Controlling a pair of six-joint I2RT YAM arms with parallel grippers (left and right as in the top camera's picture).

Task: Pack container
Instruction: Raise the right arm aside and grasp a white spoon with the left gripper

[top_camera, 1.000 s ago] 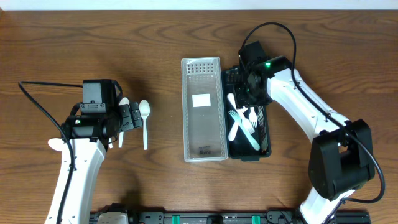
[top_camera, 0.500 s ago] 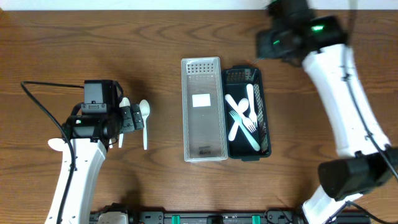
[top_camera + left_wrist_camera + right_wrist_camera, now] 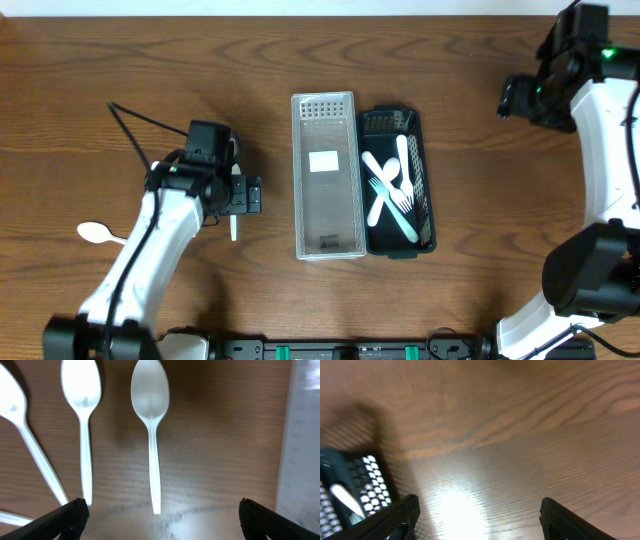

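Observation:
The robot's right gripper is far from the white spoons (image 3: 95,232), which lie beyond the clear tray, so the left gripper should grab the rightmost spoon (image 3: 152,426) by its neck for that tray.
A black container (image 3: 420,150) right of centre holds several white plastic forks and spoons (image 3: 390,190). A clear perforated tray (image 3: 325,120) lies beside it on its left. My left gripper (image 3: 247,195) is open and hovers over white spoons on the table; only one handle end (image 3: 234,230) shows in the overhead view. In the left wrist view the middle spoon (image 3: 151,425) lies between my open fingers (image 3: 160,520), with another spoon (image 3: 82,405) to its left. My right gripper (image 3: 512,98) is open and empty over bare table, also seen in the right wrist view (image 3: 480,520).
Another white spoon (image 3: 96,232) lies at the far left beside the left arm. A third spoon (image 3: 27,440) shows at the left edge of the left wrist view, and the clear tray's side (image 3: 302,435) at its right edge. The black container's corner (image 3: 350,485) is left of my right gripper.
My right arm has left the black container and swung to the back right. My left arm has moved right, so its gripper now covers the spoons.

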